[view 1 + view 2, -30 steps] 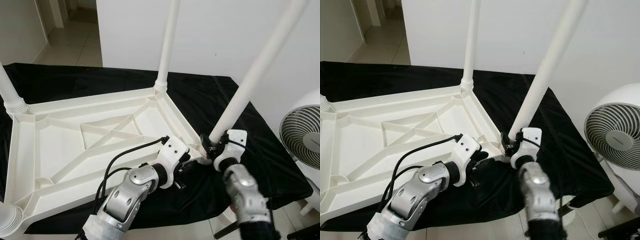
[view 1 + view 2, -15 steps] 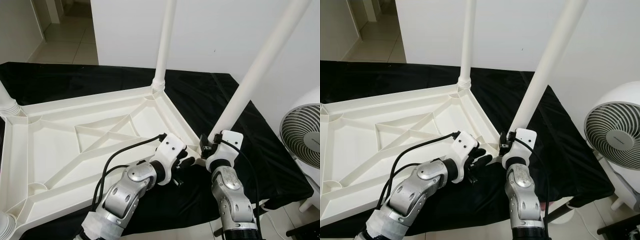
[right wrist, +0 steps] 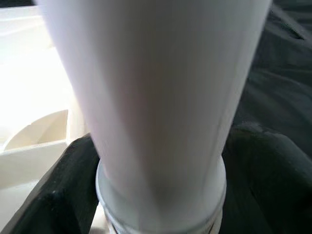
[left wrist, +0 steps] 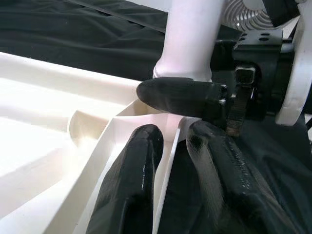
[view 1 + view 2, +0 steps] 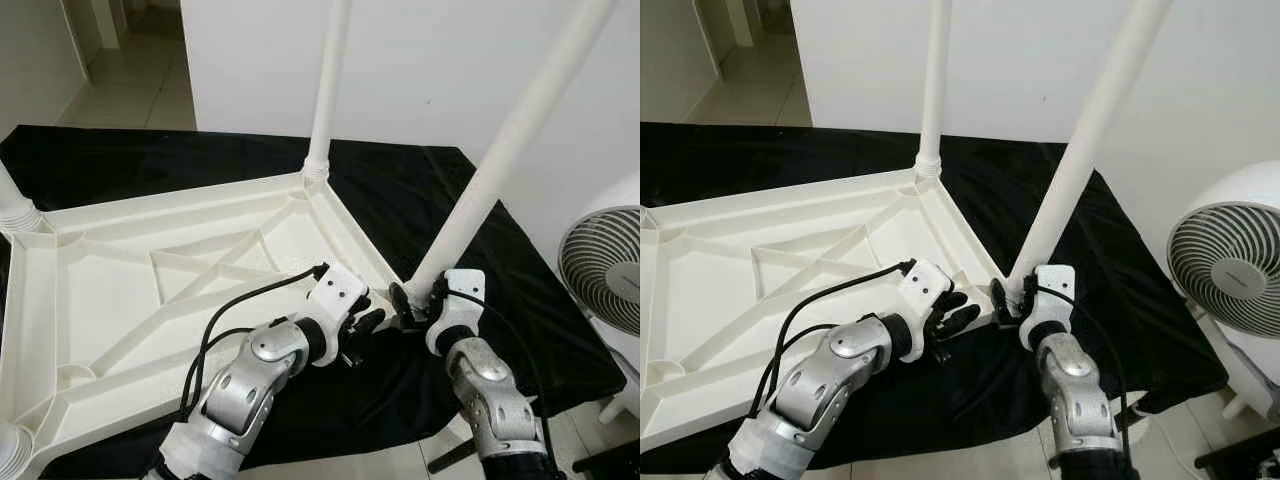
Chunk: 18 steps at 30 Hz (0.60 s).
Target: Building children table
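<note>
Ridged rings (image 5: 316, 170) go around the bases of the other legs, so I should expect the same rings at the slanted leg's base (image 5: 424, 283), hidden behind my right gripper.
A white plastic children's table (image 5: 150, 300) lies upside down on a black cloth. A long white leg (image 5: 490, 170) rises at a slant from its near right corner. My right gripper (image 5: 412, 305) is shut on the base of this leg; in the right wrist view the leg (image 3: 156, 97) stands between its black fingers (image 3: 63, 195). My left gripper (image 5: 362, 325) is open at the same corner. Its fingers (image 4: 131, 185) straddle the table's rim just beside the leg's socket (image 4: 187, 73).
Another leg (image 5: 328, 90) stands upright at the far corner, and two leg bases (image 5: 18, 210) show on the left. A white fan (image 5: 605, 280) stands on the floor to the right, close to the cloth's edge. A white wall is behind.
My right wrist has swung a little right and down around the leg's base. The left gripper stays at the corner. The camera has shifted slightly.
</note>
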{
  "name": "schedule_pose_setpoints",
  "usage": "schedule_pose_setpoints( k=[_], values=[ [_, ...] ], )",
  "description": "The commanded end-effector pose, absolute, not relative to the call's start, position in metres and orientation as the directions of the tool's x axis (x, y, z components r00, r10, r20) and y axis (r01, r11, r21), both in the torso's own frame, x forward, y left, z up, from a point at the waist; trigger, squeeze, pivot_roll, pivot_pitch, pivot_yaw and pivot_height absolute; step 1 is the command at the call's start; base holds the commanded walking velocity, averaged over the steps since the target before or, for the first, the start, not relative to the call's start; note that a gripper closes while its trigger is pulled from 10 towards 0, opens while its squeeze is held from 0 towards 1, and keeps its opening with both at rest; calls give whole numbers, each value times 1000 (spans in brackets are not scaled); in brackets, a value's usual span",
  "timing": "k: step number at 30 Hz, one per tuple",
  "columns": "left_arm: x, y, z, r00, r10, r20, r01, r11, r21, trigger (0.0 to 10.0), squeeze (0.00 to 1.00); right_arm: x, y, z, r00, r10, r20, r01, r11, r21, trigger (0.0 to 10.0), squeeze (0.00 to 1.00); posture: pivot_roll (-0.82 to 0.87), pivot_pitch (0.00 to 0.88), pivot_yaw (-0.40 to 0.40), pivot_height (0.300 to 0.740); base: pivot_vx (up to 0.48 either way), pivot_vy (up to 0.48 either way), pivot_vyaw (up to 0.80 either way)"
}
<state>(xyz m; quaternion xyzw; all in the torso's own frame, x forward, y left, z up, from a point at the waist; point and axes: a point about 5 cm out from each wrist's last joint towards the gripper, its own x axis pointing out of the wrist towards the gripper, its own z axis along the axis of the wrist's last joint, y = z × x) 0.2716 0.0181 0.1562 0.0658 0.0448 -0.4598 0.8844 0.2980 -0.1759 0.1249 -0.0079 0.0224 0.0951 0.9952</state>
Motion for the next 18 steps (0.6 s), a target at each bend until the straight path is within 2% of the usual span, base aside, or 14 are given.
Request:
schedule_pose_setpoints(
  k=[1,6,15,18],
  values=[
    [272,19,151,594,-789,-156,804,588,89,10000,0,299,-181,126,975,218,-38,-219,976,-20,10000,0,9,43,-82,740,0,0,0],
    [270,19,148,590,-790,-166,807,583,95,10000,0,305,-188,130,923,384,-22,-384,917,-106,10000,0,10,46,-70,740,0,0,0],
    [269,19,149,584,-795,-166,812,575,105,10000,0,321,-187,135,829,559,-26,-556,817,-151,10000,0,23,43,-68,740,0,0,0],
    [269,18,149,583,-795,-166,812,574,105,10000,0,324,-187,134,815,578,-36,-576,801,-162,10000,0,30,41,-68,740,0,0,0]
  ],
)
